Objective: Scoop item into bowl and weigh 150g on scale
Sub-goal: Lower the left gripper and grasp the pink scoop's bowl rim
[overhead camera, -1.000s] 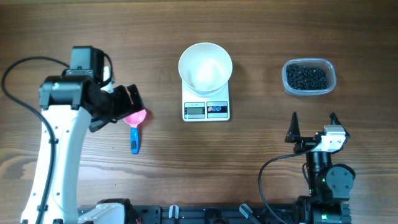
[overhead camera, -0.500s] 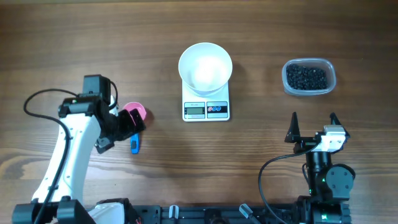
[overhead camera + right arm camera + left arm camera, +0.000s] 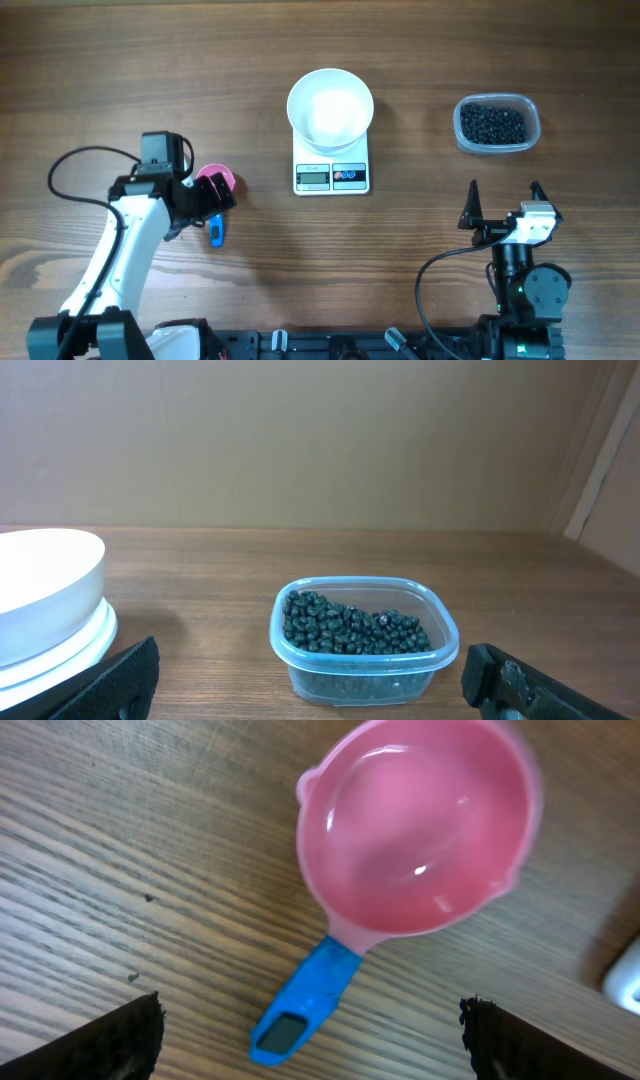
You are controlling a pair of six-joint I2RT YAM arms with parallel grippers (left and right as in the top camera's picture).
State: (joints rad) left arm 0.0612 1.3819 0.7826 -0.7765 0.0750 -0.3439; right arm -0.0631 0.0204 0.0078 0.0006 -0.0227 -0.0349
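The blue handle [image 3: 217,232] is free between the open fingers of my left gripper. I should continue to go down until they are on both sides of its end [image 3: 336,960] by the pink scoop, and then close them.
The white bowl [image 3: 293,106] stands empty on the scale [image 3: 332,177] at the table's middle back; both also show at the left of the right wrist view, bowl [image 3: 50,575] on scale [image 3: 75,650]. The item, small black beads [image 3: 492,123], fills a clear tub [image 3: 498,148] at the back right. A pink scoop [image 3: 218,181] with a blue handle [image 3: 216,232] lies left of the scale. My left gripper [image 3: 198,205] hangs open just above it, the blue handle [image 3: 305,1005] between the spread fingers and the pink scoop [image 3: 415,830] ahead. My right gripper [image 3: 503,196] rests open, facing the beads [image 3: 350,628].
The clear tub [image 3: 360,682] sits a little way ahead of the right gripper [image 3: 312,678], with bare wood between them. The left arm's cable loops over the table's left side. A plain wall stands behind the table.
The left arm has swung toward the table's front and come down over the scoop, its fingers now either side of the handle. The right arm has not moved.
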